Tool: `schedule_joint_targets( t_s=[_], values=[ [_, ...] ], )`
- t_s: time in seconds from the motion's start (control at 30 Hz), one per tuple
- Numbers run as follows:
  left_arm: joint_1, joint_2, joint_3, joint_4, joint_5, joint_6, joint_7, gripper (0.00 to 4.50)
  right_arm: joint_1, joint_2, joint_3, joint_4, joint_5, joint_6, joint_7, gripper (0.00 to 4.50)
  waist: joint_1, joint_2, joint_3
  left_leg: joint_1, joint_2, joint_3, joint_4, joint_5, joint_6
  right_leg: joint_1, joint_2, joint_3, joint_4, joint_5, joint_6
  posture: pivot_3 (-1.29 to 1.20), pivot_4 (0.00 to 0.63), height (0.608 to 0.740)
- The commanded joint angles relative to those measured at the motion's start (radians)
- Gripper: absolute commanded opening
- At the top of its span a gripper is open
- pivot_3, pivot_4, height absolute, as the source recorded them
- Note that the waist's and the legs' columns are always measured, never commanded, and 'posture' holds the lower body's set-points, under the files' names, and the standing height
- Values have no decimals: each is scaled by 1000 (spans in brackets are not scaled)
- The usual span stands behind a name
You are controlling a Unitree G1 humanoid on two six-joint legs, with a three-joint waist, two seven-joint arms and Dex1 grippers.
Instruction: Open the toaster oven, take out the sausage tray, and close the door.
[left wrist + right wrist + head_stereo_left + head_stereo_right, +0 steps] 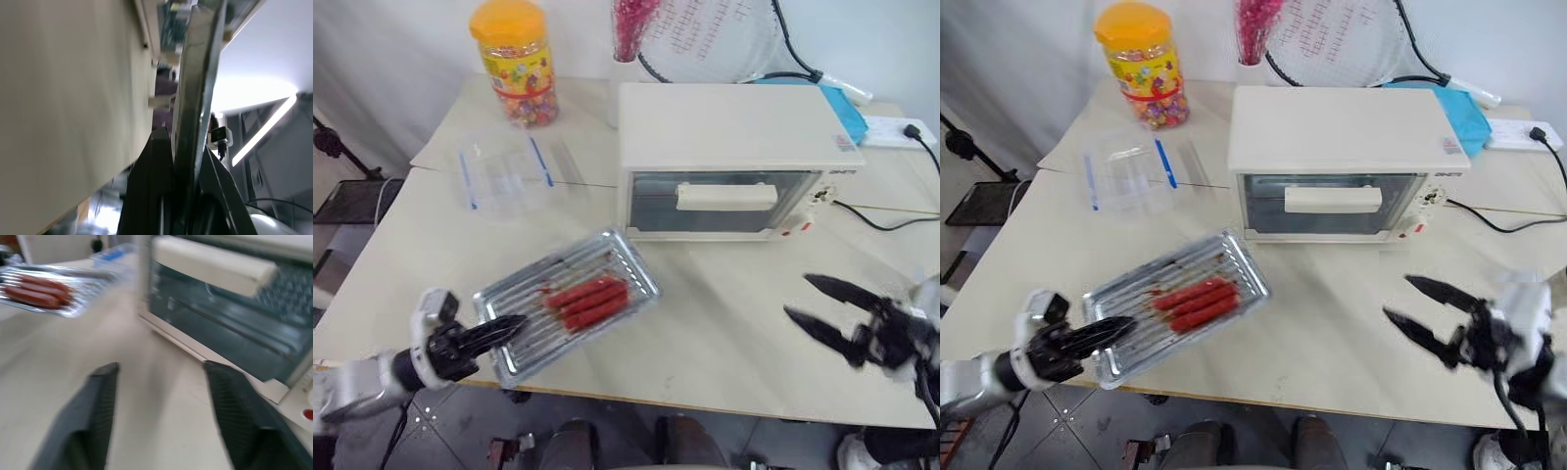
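My left gripper is holding the sausage tray at a slant, with its near corner [509,378] past the table's front edge. It should swing the tray square in front of the toaster oven before letting go.
The cream toaster oven [734,137] stands at the back of the table, its glass door [651,201] shut and the bar handle [726,197] facing me. The shiny sausage tray [636,264], with red sausages [589,297] on its rack, sits in front of the oven to the left, its near corner past the table's front edge. My left gripper [504,331] is shut on the rim at the middle of the tray's left short side; the left wrist view shows the rim [195,73] pinched between both fingers [156,161]. My right gripper [796,296] is open and empty, in front of the oven's right end and apart from it.
A clear plastic box with blue strips [504,171] lies behind the tray. An orange-lidded candy jar [517,64] and a racket [705,34] stand at the back. A black cord [881,217] runs right from the oven to a power strip [891,129].
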State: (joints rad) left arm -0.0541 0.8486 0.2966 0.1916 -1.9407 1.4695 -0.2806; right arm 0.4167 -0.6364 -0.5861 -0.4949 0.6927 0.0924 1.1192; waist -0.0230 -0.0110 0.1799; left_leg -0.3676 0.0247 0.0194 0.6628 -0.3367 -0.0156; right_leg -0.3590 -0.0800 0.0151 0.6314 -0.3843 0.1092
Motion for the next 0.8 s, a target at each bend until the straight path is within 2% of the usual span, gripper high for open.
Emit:
schedule_joint_targets(
  t_s=[0.03, 0.07, 0.17, 0.47, 0.67, 0.77, 0.8],
  values=[
    [-134, 13, -138, 65, -32, 16, 38, 0, 106, 14, -50, -21, -22, -73, 73, 4268, -2, 0, 0, 0, 0, 0, 0, 0, 0, 0, 0, 0, 0, 0, 1, 0, 150, 740],
    [-185, 8, -179, 82, -32, 22, 46, 0, 140, 24, -54, -18, -32, -98, 88, 4474, -3, 0, 0, 0, 0, 0, 0, 1, 0, 1, -1, 0, -1, 1, 1, 0, 150, 740],
    [-333, -31, -276, 145, 11, 38, 69, 0, 215, 58, -78, -21, -36, -126, 79, 4474, -2, 0, 0, 0, 0, -3, 0, 2, -2, 1, 0, -2, 0, 1, 1, 0, 150, 740],
    [-688, -277, -471, 263, 561, 50, -146, 0, 338, 127, -108, -135, -25, -151, -1, 4474, 7, 0, -1, 0, -4, -6, 0, 8, -4, 0, 1, -5, 6, 1, 1, 0, 150, 740],
    [-799, -435, -537, 386, 823, 34, -237, 0, 373, 153, -91, -216, -24, -138, -65, 4474, 24, 2, -1, -1, -8, -6, 0, 10, -3, 0, 1, -5, 7, 1, 3, 0, 150, 740],
    [-823, -494, -500, 436, 911, 19, -222, 0, 376, 151, -81, -235, -25, -131, -85, 4474, 44, 4, -3, 0, -10, -8, 0, 11, -1, 2, -1, -5, 6, 3, 5, 0, 150, 740],
    [-828, -501, -484, 436, 933, 16, -224, 305, 375, 148, -76, -238, -26, -128, -91, 4494, 50, 4, -3, 0, -11, -8, 0, 11, -1, 2, -1, -5, 5, 3, 7, 0, 150, 740]
  ],
)
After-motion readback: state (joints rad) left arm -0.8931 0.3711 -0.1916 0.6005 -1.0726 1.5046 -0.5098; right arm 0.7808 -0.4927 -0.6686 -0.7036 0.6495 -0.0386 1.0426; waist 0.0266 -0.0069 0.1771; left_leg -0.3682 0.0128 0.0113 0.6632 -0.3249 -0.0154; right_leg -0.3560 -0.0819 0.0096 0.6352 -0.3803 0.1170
